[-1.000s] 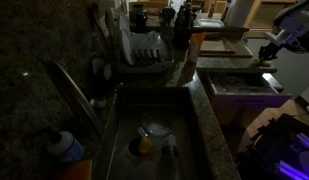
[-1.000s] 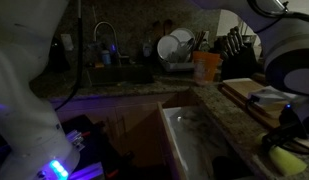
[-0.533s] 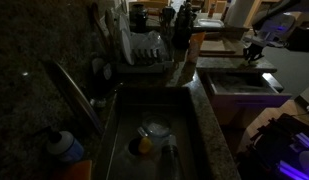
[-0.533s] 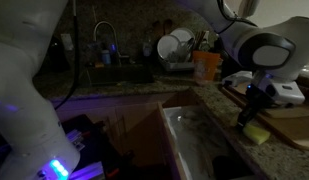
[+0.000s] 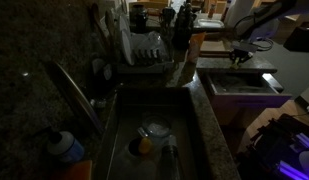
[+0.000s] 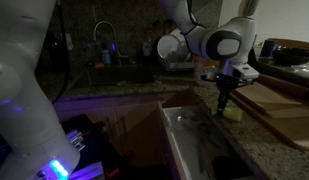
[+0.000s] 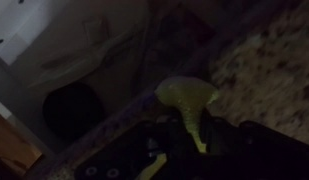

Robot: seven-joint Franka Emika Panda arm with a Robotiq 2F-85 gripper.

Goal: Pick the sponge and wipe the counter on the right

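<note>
Next, I will lift the sponge to my left and farther ahead over the granite (image 7: 262,85) before wiping along it, because the sponge's loose end reaches the counter's front edge (image 7: 146,102) by the open drawer.
My gripper (image 6: 225,100) is shut on the yellow-green sponge (image 6: 233,113) and holds it down at the dark speckled granite counter (image 6: 209,137), close to its front edge. In the wrist view the sponge (image 7: 186,97) is pinched between the dark fingers, squeezed narrow where my gripper (image 7: 192,135) holds it and wider at its free end. The counter (image 7: 269,60) lies just beyond it. In an exterior view my gripper (image 5: 239,57) is over the counter (image 5: 219,66) to the right of the sink; the sponge is small and dim there, between the fingers.
A wooden cutting board (image 6: 281,100) lies on the counter beside the gripper. An open drawer (image 6: 189,135) juts out below the counter edge. The sink basin (image 5: 179,110) holds a glass bowl (image 5: 155,129) and a small orange object (image 5: 144,146). A dish rack (image 5: 149,50) stands behind the sink.
The arm has carried the sponge along the counter, away from the cutting board's far end and toward the sink side. The gripper has stayed shut on the sponge.
</note>
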